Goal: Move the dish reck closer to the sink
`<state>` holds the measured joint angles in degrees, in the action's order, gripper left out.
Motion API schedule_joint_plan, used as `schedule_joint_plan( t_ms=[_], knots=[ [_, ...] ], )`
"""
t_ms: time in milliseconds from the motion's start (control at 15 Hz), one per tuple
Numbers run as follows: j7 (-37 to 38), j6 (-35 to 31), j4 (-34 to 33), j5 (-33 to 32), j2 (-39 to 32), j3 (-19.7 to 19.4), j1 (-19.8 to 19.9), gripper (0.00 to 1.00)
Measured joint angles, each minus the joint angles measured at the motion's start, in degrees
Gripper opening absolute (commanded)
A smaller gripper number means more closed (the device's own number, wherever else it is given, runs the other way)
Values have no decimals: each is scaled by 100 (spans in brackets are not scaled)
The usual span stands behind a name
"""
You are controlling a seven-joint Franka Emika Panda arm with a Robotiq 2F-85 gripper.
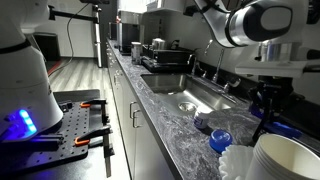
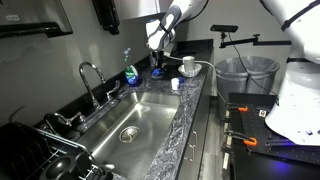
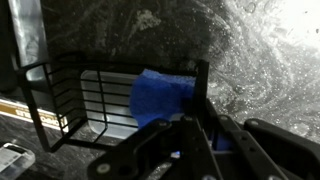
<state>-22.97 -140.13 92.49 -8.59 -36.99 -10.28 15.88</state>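
Note:
The dish rack at the counter's far end (image 2: pixel 158 72) is in my gripper near the white bowls, so I should go back the other way and bring it toward the sink (image 2: pixel 142 108).
The dish reck (image 3: pixel 60 100) is a black wire rack with a blue piece (image 3: pixel 160 95) inside, lying on the grey marbled countertop (image 3: pixel 260 50). In the wrist view my gripper (image 3: pixel 195 135) is shut on the rack's upright edge bar. In an exterior view the gripper (image 2: pixel 160 58) is over the rack (image 2: pixel 162 73) at the counter's far end, beyond the sink (image 2: pixel 135 120). The steel sink also shows in an exterior view (image 1: pixel 195 97), with the rack (image 1: pixel 268 112) dark and partly hidden near the arm.
A curved chrome faucet (image 2: pixel 90 75) stands behind the sink. A blue soap bottle (image 2: pixel 131 72) stands by the wall. White bowls (image 2: pixel 188 65) (image 1: pixel 285 158) sit beside the rack. A dark tray with metal pots (image 1: pixel 165 55) is on the sink's other side.

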Motion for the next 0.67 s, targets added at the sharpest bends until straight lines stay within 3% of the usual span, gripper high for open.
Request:
schedule_joint_plan(
  t_ms=[200,667],
  knots=[
    [657,413,15,-295,72,-176,-223,3],
    [1051,849,25,-383,244,-22,-486,3]
  ],
)
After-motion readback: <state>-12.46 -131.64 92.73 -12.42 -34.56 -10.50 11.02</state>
